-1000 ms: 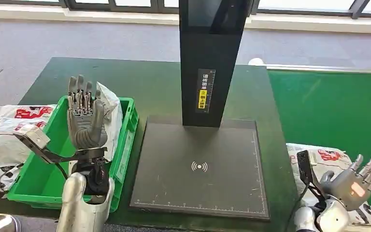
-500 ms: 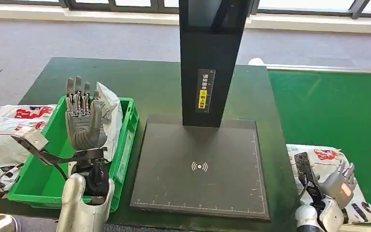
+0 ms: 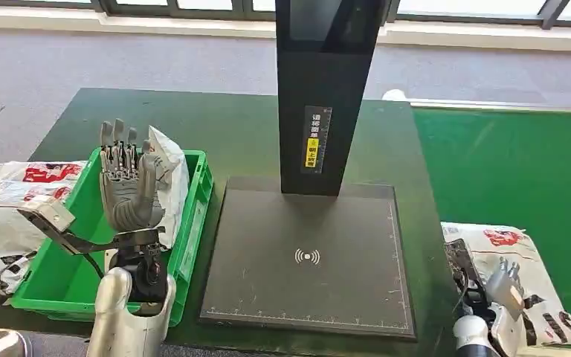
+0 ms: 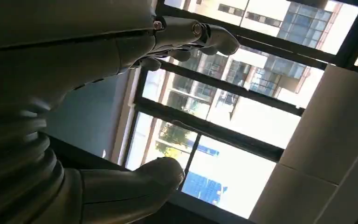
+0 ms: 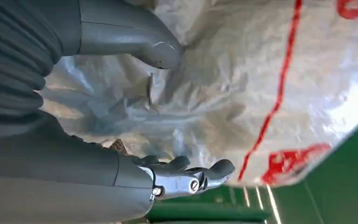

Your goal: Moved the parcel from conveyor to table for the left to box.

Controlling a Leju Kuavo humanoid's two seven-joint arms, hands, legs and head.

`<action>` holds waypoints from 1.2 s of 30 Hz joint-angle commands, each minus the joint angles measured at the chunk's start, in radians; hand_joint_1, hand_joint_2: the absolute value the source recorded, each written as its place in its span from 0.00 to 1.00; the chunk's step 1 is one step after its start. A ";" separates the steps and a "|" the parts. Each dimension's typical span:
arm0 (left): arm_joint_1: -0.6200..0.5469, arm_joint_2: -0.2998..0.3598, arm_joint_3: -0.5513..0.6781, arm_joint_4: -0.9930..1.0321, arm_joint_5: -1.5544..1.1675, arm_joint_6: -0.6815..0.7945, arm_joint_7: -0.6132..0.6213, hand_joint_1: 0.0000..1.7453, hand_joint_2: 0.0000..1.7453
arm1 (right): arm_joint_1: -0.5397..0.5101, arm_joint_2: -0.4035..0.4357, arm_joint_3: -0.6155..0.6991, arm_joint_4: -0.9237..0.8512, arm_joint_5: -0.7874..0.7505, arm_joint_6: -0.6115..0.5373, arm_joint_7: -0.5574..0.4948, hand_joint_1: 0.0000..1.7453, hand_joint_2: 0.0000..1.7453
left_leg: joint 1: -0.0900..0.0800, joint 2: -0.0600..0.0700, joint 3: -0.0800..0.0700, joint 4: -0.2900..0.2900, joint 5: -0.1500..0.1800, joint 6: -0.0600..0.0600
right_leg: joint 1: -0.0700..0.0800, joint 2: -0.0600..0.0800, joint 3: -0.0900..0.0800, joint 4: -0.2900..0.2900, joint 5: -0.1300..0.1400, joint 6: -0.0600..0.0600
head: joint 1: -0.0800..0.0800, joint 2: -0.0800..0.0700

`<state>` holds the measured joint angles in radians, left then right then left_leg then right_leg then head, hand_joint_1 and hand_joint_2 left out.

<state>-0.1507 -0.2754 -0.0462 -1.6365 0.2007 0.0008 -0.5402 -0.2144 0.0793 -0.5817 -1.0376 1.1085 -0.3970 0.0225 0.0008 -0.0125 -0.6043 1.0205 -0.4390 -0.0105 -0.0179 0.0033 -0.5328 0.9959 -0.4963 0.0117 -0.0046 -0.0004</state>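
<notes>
The parcel's wrap (image 5: 168, 95) is loose and wrinkled, so the white parcel (image 3: 540, 274) will bunch up at the robot's fingers and its ends will droop when the robot carries it.
A white parcel (image 3: 524, 256) with red print lies on the green conveyor (image 3: 520, 163) at the right. My right hand (image 3: 504, 286) hangs low over its near end, fingers apart. In the right wrist view the crinkled parcel (image 5: 223, 93) spans the space between thumb (image 5: 135, 39) and fingers (image 5: 191, 179); the thumb tip looks to touch the wrap, with no grip shown. My left hand (image 3: 126, 178) stands upright over the green box (image 3: 59, 279), fingers spread and holding nothing. In the left wrist view the left hand (image 4: 74, 93) is empty against the windows.
A black scanner stand (image 3: 320, 97) rises from a dark base plate (image 3: 308, 253) in the middle of the dark green table (image 3: 230, 134). A white parcel (image 3: 169, 167) leans inside the box. More parcels (image 3: 4, 216) are piled left of the box.
My right hand has dropped from a raised, spread pose down onto the near end of the parcel on the conveyor. My left hand has barely shifted.
</notes>
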 commanded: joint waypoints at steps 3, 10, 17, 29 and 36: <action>-0.023 0.056 -0.028 0.087 -0.014 0.041 -0.001 0.00 1.00 | 0.003 -0.043 -0.032 0.129 0.089 0.271 0.232 1.00 1.00 | 0.000 -0.001 0.002 -0.002 0.000 0.000 | 0.000 -0.002 0.002 -0.002 0.000 -0.001 | 0.000 0.000; -0.018 0.052 -0.028 0.078 -0.010 0.048 0.002 0.00 1.00 | 0.019 -0.017 -0.043 0.067 0.094 0.288 0.222 1.00 1.00 | 0.000 -0.001 0.003 -0.002 0.001 0.000 | 0.000 -0.002 0.003 -0.003 0.000 -0.001 | 0.000 0.000; -0.008 0.046 -0.016 0.059 -0.010 0.049 0.006 0.00 1.00 | 0.026 0.004 -0.048 -0.023 0.079 0.200 0.188 1.00 1.00 | 0.000 0.000 0.002 -0.001 0.000 -0.001 | 0.000 -0.001 0.002 -0.001 0.000 -0.001 | 0.000 0.000; 0.002 0.034 -0.013 0.048 -0.015 0.046 0.007 0.00 1.00 | 0.135 0.150 0.053 -0.540 -0.020 -0.269 -0.136 1.00 1.00 | -0.001 0.002 0.000 -0.001 0.000 -0.001 | 0.000 0.001 -0.001 0.001 0.000 -0.001 | 0.000 0.000; -0.011 0.040 -0.025 0.072 -0.018 0.048 0.001 0.00 1.00 | 0.171 0.178 0.203 -0.662 -0.029 -0.301 -0.203 1.00 1.00 | 0.000 0.004 0.002 -0.002 0.000 -0.001 | 0.000 0.003 0.000 0.000 0.000 -0.003 | 0.000 0.000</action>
<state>-0.1348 -0.2564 -0.0568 -1.6202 0.1865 0.0450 -0.5386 -0.0789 0.1849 -0.5327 -1.5074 1.0937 -0.6897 -0.1640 0.0013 -0.0125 -0.6043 1.0198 -0.4393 -0.0108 -0.0174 0.0031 -0.5330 0.9963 -0.4971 0.0110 -0.0046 0.0000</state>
